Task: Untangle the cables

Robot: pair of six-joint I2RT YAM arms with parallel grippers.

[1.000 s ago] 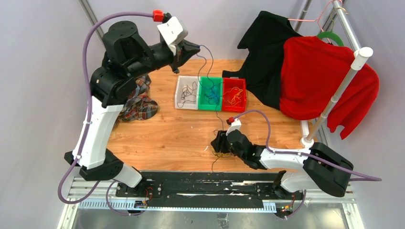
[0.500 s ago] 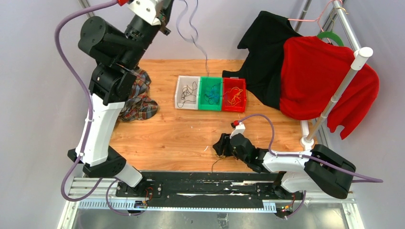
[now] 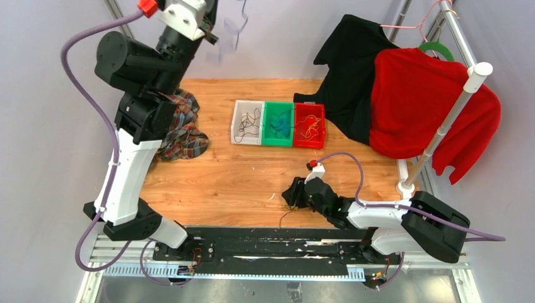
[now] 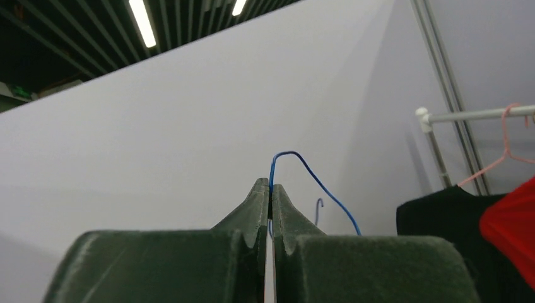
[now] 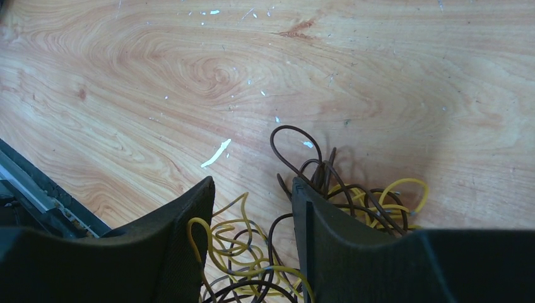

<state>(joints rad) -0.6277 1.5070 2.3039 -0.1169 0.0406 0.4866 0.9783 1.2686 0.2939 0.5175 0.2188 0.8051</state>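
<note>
My left gripper holds the blue cable (image 3: 240,28) high, clear of the tangle and the bins, so it should swing back down and release it into the green bin (image 3: 278,124).
My left gripper (image 3: 213,19) is raised high above the table's far left, shut on a thin blue cable (image 3: 238,25) that dangles in the air, clear of the table. In the left wrist view the fingertips (image 4: 270,190) pinch the blue cable (image 4: 315,183), which arches up and to the right. My right gripper (image 3: 291,194) is open, low over a tangle of yellow and dark brown cables (image 3: 289,203) near the table's front edge. In the right wrist view the open gripper (image 5: 252,192) straddles the tangle (image 5: 353,196); some loops lie between the fingers.
White (image 3: 235,123), green (image 3: 265,126) and red (image 3: 323,126) bins sit side by side mid-table, each with cables inside. A plaid cloth (image 3: 183,136) lies at the left. Black (image 3: 353,76) and red (image 3: 429,107) garments hang on a rack (image 3: 441,126) at right.
My left arm has swung up and back with the blue cable; its lower end has come out of the tangle and off the table. The right gripper has shifted only slightly.
</note>
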